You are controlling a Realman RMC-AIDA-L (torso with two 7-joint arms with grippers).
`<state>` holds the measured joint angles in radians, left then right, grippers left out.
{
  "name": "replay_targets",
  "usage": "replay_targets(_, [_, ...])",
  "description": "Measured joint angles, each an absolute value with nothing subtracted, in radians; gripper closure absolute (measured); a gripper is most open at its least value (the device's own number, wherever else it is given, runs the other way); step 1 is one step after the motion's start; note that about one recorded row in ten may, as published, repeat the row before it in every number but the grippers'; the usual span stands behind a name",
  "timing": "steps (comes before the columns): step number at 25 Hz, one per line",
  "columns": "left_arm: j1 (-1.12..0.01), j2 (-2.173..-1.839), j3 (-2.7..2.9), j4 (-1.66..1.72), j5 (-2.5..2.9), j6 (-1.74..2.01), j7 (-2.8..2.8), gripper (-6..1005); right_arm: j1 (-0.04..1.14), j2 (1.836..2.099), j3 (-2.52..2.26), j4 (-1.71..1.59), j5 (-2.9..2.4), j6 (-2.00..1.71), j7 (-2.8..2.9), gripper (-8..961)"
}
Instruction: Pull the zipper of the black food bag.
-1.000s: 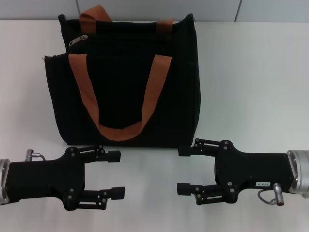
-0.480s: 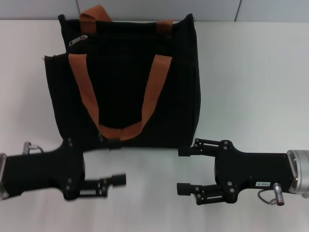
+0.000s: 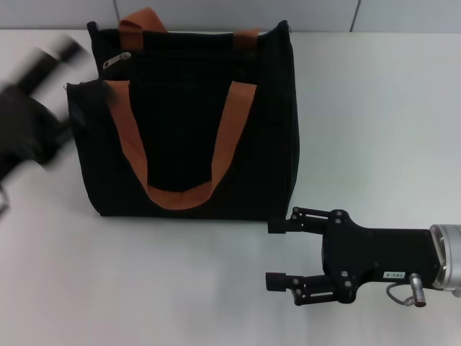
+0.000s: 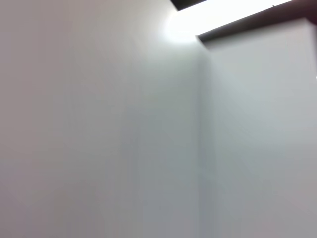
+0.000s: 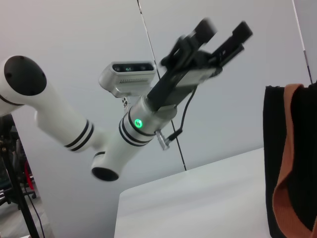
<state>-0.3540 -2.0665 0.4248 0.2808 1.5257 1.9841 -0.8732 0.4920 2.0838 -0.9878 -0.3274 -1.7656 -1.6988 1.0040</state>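
Observation:
The bag's top corner (image 3: pixel 75 88) spreads loose beside the zipper pull, so my left gripper should retreat and hold that corner before my right gripper takes the zipper pull (image 3: pixel 117 60).
The black food bag (image 3: pixel 189 94) stands upright at the back of the white table, its orange-brown handles (image 3: pixel 180 195) hanging down the front. The small silver zipper pull (image 3: pixel 117 60) sits at the bag's top left corner. My left gripper (image 3: pixel 75 79) is raised beside the bag's left edge, blurred by motion. The right wrist view shows it (image 5: pixel 224 30) high in the air with its fingers apart and empty. My right gripper (image 3: pixel 272 254) is open and empty, low over the table in front of the bag's right corner. The bag's edge also shows in the right wrist view (image 5: pixel 277 163).
The white table (image 3: pixel 374 108) stretches to the right of the bag. A pale wall (image 3: pixel 403 14) runs behind the table. The left wrist view shows the pale wall (image 4: pixel 124 148) and a bright light with dark edges at the top.
My left arm has swung up and back from the table's front to the bag's upper left side. The right gripper has not moved. The bag has not moved.

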Motion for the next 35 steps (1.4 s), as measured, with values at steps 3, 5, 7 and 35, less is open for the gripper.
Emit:
replay_targets(3, [-0.328,-2.068,0.341,0.252,1.437,1.884,-0.810,216,0.491,2.084,-0.987,-0.328,-1.765,-1.699,1.005,132])
replay_targets(5, [-0.323,-2.062,0.324,0.260,1.438,1.777,-0.792,218,0.490,2.083,-0.986,-0.327,-1.764,-1.699,1.005,132])
replay_targets(7, [-0.321,-2.053,0.327,0.274,1.446,1.695,-0.792,221,0.490,2.083,-0.986,-0.327,-1.764,-1.700,1.005,133])
replay_targets(35, [-0.467,-1.962,0.420,0.498,1.812,1.451,-0.881,252,0.489,2.080,-0.956,-0.347,-1.764,-1.707,1.040,135])
